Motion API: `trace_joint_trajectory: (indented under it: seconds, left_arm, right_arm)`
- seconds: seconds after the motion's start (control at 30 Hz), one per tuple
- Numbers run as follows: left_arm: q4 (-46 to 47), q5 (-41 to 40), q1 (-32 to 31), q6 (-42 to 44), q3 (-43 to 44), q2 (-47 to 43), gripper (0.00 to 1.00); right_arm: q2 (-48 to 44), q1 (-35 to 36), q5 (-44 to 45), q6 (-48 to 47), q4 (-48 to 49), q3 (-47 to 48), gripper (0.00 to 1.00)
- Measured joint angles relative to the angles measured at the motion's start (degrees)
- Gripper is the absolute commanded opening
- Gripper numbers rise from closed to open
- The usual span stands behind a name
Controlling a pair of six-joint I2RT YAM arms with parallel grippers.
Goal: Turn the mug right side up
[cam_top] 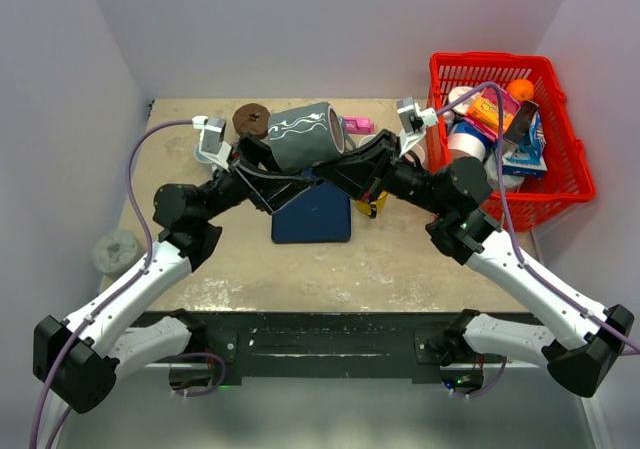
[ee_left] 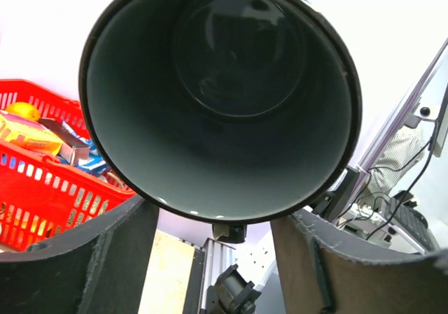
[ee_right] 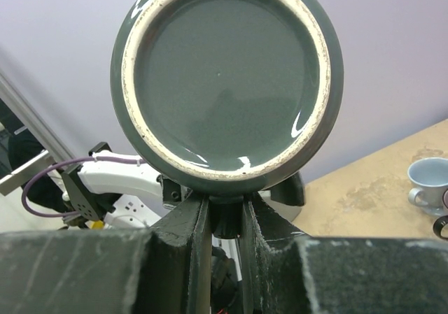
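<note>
I should take the handle from the mug's opening side (ee_left: pixel 229 232) with my left gripper and lower the mug base first, because my right gripper holds the handle from the mug's base side (ee_right: pixel 227 76).
The dark grey mug (cam_top: pixel 303 135) with white squiggles is held in the air above the table, lying on its side. In the left wrist view its open mouth (ee_left: pixel 224 118) faces the camera. In the right wrist view its base (ee_right: pixel 224 76) with a pale unglazed ring faces the camera. My right gripper (ee_right: pixel 225 212) is shut on the mug's handle (ee_right: pixel 225 223) under the mug; it shows in the top view (cam_top: pixel 328 165). My left gripper (ee_left: pixel 213 233) is open, its fingers (ee_left: pixel 105 258) spread wide below the rim, apart from the mug; it shows in the top view (cam_top: pixel 272 165).
A dark blue pad (cam_top: pixel 312 215) lies under the mug. A red basket (cam_top: pixel 565 149) full of items stands at the right. A brown disc (cam_top: pixel 250 119), a pink object (cam_top: pixel 359 125) and a yellow item (cam_top: pixel 372 207) lie nearby. A pale blue cup (ee_right: pixel 428 181) sits on the table.
</note>
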Motion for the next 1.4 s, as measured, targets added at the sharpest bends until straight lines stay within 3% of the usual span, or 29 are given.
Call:
trace_joint_trajectory:
  seconds: [0.17, 0.23, 0.33, 0.37, 0.63, 0.7, 0.73, 0.77, 0.87, 0.97, 1.2, 1.4]
  left_arm:
    - [1.1, 0.1, -0.3, -1.2, 0.0, 0.5, 0.34]
    - [1.1, 0.3, -0.3, -1.4, 0.0, 0.7, 0.28]
    - [1.2, 0.2, -0.4, -2.1, 0.0, 0.9, 0.12]
    - [1.1, 0.2, -0.4, -2.2, 0.0, 0.9, 0.01]
    - [-1.7, -1.3, -0.4, -1.2, 0.1, 0.1, 0.00]
    - [-3.0, -2.0, -0.5, -0.5, 0.1, -0.4, 0.00]
    - [-3.8, -2.3, -0.7, -0.2, 0.1, -0.8, 0.00]
    - [-4.5, -2.8, -0.7, 0.4, 0.1, -1.2, 0.00]
    - [-6.9, -4.5, -0.9, 2.2, 0.0, -2.3, 0.00]
    - [-8.5, -6.8, -0.8, 3.6, -0.4, -2.9, 0.00]
    - [-16.4, -12.2, -0.8, 8.1, -0.7, -4.4, 0.00]
    - [-32.9, -23.7, -0.7, 17.1, 1.0, -7.1, 0.00]
  right_arm:
    - [0.1, 0.0, 0.4, -0.1, 0.3, 0.0, 0.00]
    - [0.1, 0.1, 0.8, -0.2, 0.6, 0.0, 0.00]
    - [0.3, 0.1, 1.5, -0.7, 0.7, 0.0, 0.00]
    - [0.3, 0.1, 1.7, -1.0, 0.7, 0.0, 0.00]
    - [0.3, 0.4, 3.2, -2.3, -0.6, 0.0, 0.03]
    - [0.3, 0.5, 3.7, -2.6, -1.0, 0.0, 0.15]
    - [0.3, 0.6, 3.8, -2.8, -1.2, 0.0, 0.33]
    - [0.3, 0.7, 4.1, -2.9, -1.4, 0.0, 0.40]
    - [0.1, 1.1, 4.7, -3.8, -2.4, 0.0, 0.58]
    - [-0.1, 1.2, 5.2, -4.6, -3.6, 0.0, 0.68]
    - [-0.2, 1.2, 9.3, -6.1, -7.2, 0.0, 0.77]
    - [-0.3, 1.3, 18.7, -7.4, -15.3, 0.0, 0.79]
